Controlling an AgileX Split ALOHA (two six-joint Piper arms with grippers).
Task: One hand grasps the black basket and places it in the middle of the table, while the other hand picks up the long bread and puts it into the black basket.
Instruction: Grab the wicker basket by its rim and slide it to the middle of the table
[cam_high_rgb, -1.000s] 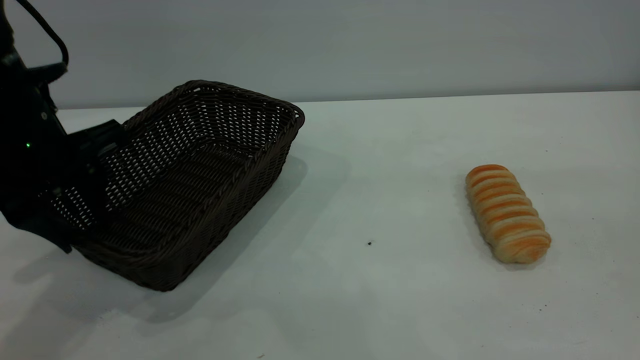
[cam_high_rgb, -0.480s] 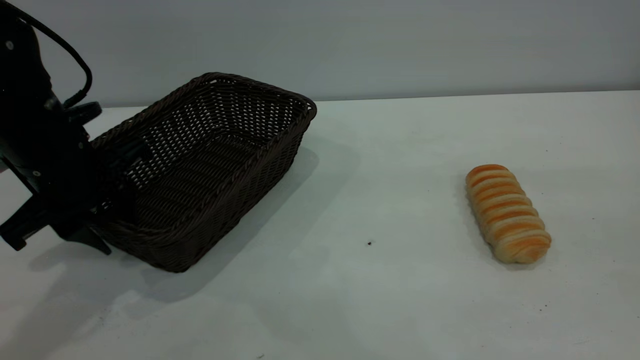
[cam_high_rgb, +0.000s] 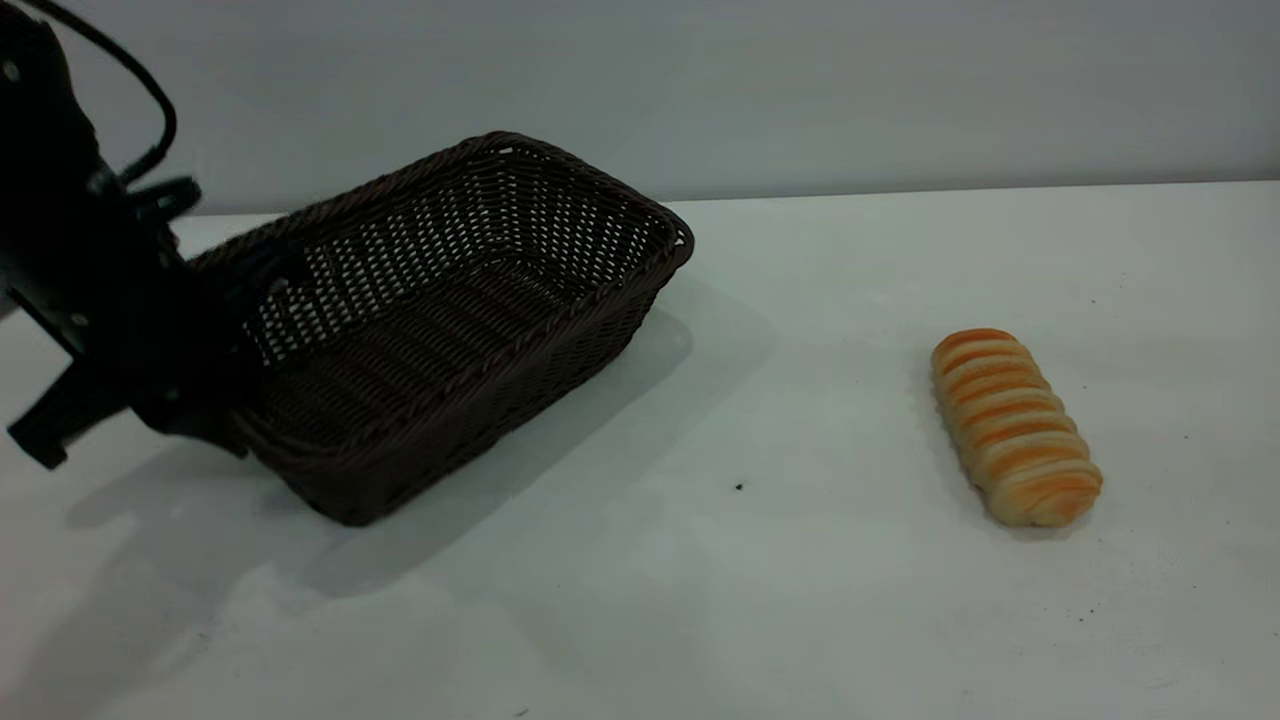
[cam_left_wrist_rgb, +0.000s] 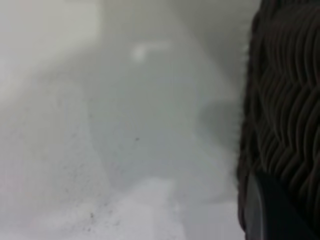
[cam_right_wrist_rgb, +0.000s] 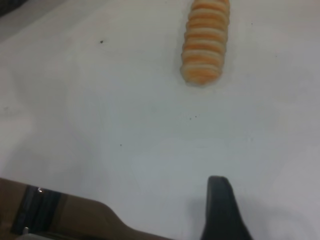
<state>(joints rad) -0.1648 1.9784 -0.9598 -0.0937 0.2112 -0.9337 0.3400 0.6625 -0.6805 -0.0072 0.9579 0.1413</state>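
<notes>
The black basket is slanted in my left gripper, short of the table's middle, so I should turn it square and put it down flat there.
The black basket is tilted, its left end raised off the white table. My left gripper is shut on the basket's left rim, one finger inside and one outside. In the left wrist view a dark finger lies against the woven wall. The long bread lies on the table at the right, far from the basket; it also shows in the right wrist view. My right gripper is out of the exterior view; one finger shows above bare table, short of the bread, with nothing against it.
A grey wall runs behind the table's far edge. A small dark speck lies between basket and bread. A brown edge with a dark strip shows at the bottom of the right wrist view.
My left gripper has carried the basket to the right and lifted its left end; the basket's far corner has moved about 80 pixels right. The bread has not moved.
</notes>
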